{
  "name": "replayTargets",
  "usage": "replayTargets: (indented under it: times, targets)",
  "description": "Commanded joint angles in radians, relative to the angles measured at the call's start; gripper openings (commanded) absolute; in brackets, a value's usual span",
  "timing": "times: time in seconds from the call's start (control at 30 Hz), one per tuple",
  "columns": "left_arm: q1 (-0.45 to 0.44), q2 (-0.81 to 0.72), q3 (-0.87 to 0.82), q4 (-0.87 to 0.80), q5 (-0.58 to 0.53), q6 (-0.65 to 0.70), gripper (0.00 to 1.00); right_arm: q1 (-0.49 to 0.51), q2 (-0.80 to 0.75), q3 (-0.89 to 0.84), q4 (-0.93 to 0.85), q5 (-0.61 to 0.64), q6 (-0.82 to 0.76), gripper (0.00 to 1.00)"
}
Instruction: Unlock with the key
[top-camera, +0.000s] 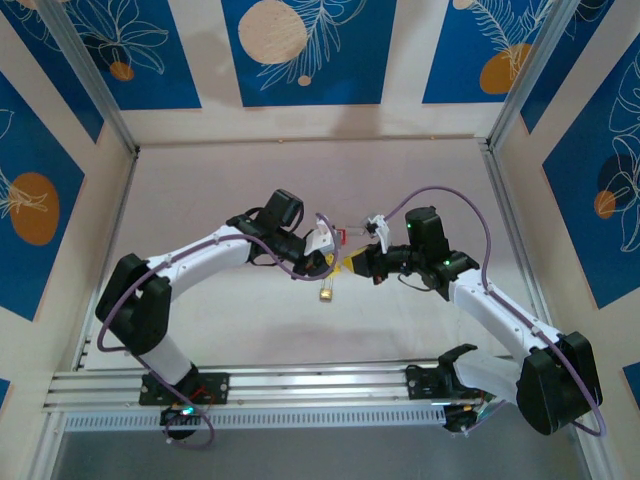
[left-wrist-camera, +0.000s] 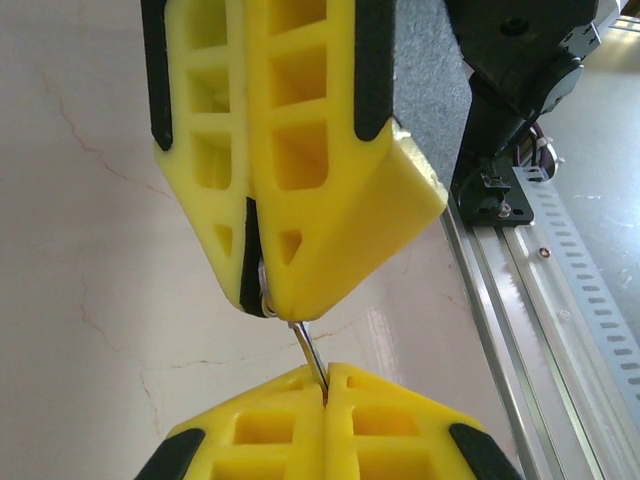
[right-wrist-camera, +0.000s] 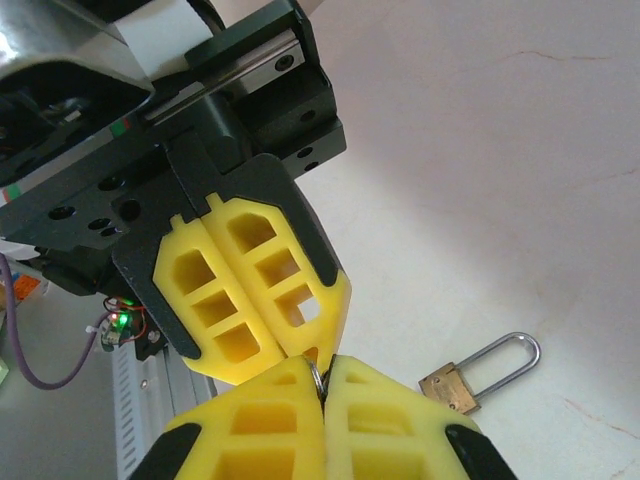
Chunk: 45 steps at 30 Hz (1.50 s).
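Note:
Next, my left gripper leaves the key to my right gripper and turns the padlock toward the key, since the padlock's brass end (top-camera: 326, 296) faces the near bar.
My two grippers meet tip to tip above the middle of the table. A thin silver key (left-wrist-camera: 312, 358) bridges them. The left gripper (left-wrist-camera: 327, 388) is shut on its lower end. The right gripper (left-wrist-camera: 268, 300) pinches its upper end, where a small ring (right-wrist-camera: 319, 379) shows between the shut fingertips of the right gripper (right-wrist-camera: 323, 378). The left gripper (right-wrist-camera: 312, 345) presses close against it there. A small brass padlock (right-wrist-camera: 449, 389) with a long silver shackle (right-wrist-camera: 505, 357) lies flat on the table below and beside the grippers. From above, the padlock (top-camera: 327, 295) sits just in front of the joined grippers (top-camera: 346, 264).
An aluminium rail (top-camera: 300, 385) runs along the near edge by both arm bases, with the right arm's base (left-wrist-camera: 500, 190) standing on it. Metal frame posts (top-camera: 90, 75) and patterned walls enclose the pale tabletop (top-camera: 300, 190). Purple cables (top-camera: 470, 215) loop off both arms.

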Motion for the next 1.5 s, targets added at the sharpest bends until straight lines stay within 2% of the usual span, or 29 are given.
replayTargets:
  times: [0.0,0.27,0.3,0.37,0.43,0.53,0.73,0.87,0.97,1.03,1.13,1.27,1.47]
  targets:
    - [0.009,0.018,0.038,-0.033,0.023,-0.010,0.00,0.013,-0.031,0.004,0.019,0.028,0.001,0.00]
    - [0.009,0.025,0.048,-0.040,0.005,-0.019,0.00,0.029,-0.044,-0.002,0.022,0.073,0.009,0.00]
    - [0.009,0.025,0.049,-0.039,-0.001,-0.021,0.03,0.032,-0.046,-0.003,0.020,0.079,0.010,0.00]
    - [0.009,0.024,0.048,-0.035,-0.016,-0.023,0.17,0.036,-0.047,-0.004,0.019,0.092,0.011,0.00]
    - [0.009,0.017,0.044,-0.037,-0.033,-0.012,0.23,0.042,-0.050,-0.005,0.018,0.110,0.011,0.00]
    - [0.009,0.006,0.032,-0.036,-0.062,0.006,0.46,0.043,-0.054,-0.012,0.025,0.125,0.014,0.00]
    - [0.009,-0.033,0.003,-0.041,-0.130,0.040,0.75,0.043,-0.065,-0.008,0.020,0.198,0.019,0.00]
    - [0.011,-0.090,-0.058,0.043,-0.283,0.040,0.89,0.035,-0.089,-0.017,0.018,0.239,0.037,0.00]
    - [0.011,-0.151,-0.140,0.223,-0.495,0.002,0.99,0.030,-0.110,-0.025,0.005,0.290,0.054,0.00]
    - [0.011,-0.185,-0.191,0.344,-0.690,-0.049,1.00,0.030,-0.122,-0.034,-0.001,0.306,0.068,0.00]
    - [0.017,-0.188,-0.160,0.341,-0.845,-0.119,1.00,0.032,-0.137,-0.041,-0.005,0.308,0.089,0.00]
    - [0.018,-0.194,-0.146,0.312,-0.804,-0.155,1.00,0.032,-0.155,-0.042,-0.015,0.341,0.105,0.00]
    - [0.022,-0.105,-0.015,0.029,-0.850,-0.168,1.00,0.033,-0.186,-0.060,-0.034,0.388,0.132,0.00]
